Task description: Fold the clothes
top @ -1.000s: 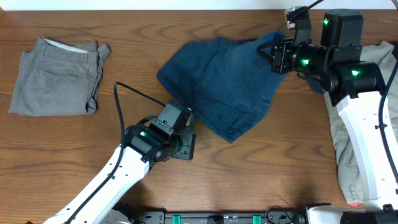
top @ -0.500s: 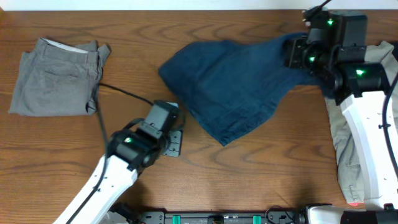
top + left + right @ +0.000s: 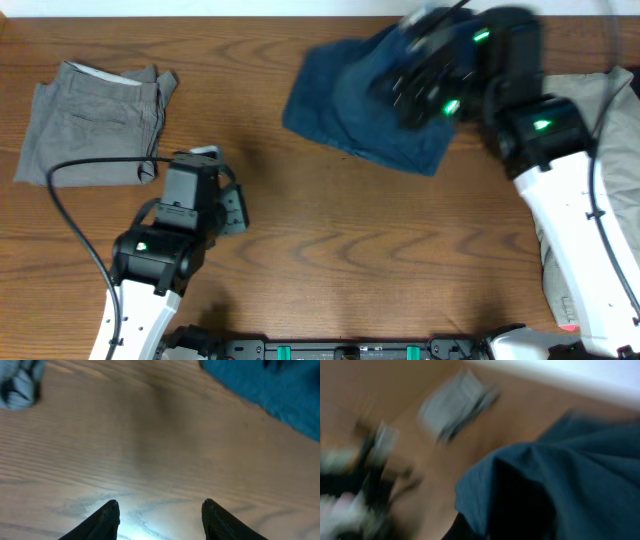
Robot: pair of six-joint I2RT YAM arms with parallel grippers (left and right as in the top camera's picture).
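Next, I take the cloth (image 3: 318, 104) with my left gripper too and help spread it before folding, because the navy-blue pair lies bunched (image 3: 362, 100) with only my right gripper on it.
The dark navy-blue pair (image 3: 350, 105) lies bunched at the back middle of the table, its right part lifted. My right gripper (image 3: 418, 85), blurred by motion, is shut on that part. In the right wrist view the navy cloth (image 3: 580, 470) drapes over the jaws and hides them. My left gripper (image 3: 236, 212) is open and empty over bare wood, well left of the navy pair. Its two fingers (image 3: 161, 510) are spread, with the navy cloth (image 3: 270, 390) far off at the top right. A grey pair (image 3: 90, 125) lies folded at the far left.
Beige-khaki cloth (image 3: 600, 100) lies along the right edge, partly under my right arm. A black cable (image 3: 90, 170) loops from the left arm beside the grey pair. The grey pair shows blurred in the right wrist view (image 3: 455, 405) and the left wrist view (image 3: 17, 385).
My right gripper has swung left, lifting and bunching the navy pair toward the back. My left arm has pulled away to the left, off the cloth's near edge.
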